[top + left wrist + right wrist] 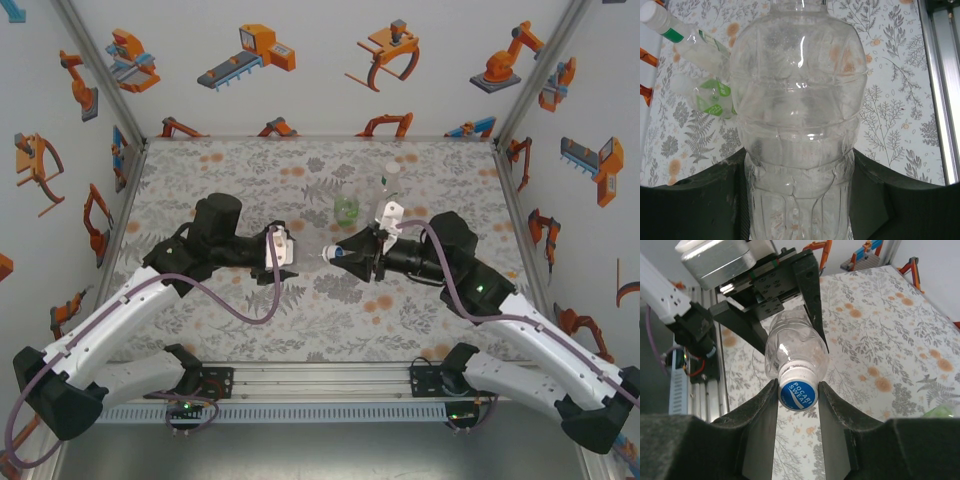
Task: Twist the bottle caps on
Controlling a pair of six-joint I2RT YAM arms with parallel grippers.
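The blue cap (798, 394) is straight on the bottle's neck (798, 367). My right gripper should now twist the cap until its wrist finishes the turn, and then let go.
A colourless bottle (303, 250) hangs sideways above the table, its body clamped in my left gripper (286, 248), which is shut on it. In the left wrist view the bottle (800, 115) stands between the dark fingers (690, 200). Its neck points at my right gripper (342, 254). That gripper (797, 395) is shut on the blue cap (797, 391), which sits on the neck of the bottle (795, 345). A green bottle (346, 208) and a second colourless bottle (387, 186) with a white cap (652, 13) stand behind.
The two standing bottles are just beyond the right gripper, near the table's middle back. In the left wrist view the green bottle (715, 97) lies left of the held one. An aluminium rail (320, 380) runs along the near edge. Patterned walls close in three sides.
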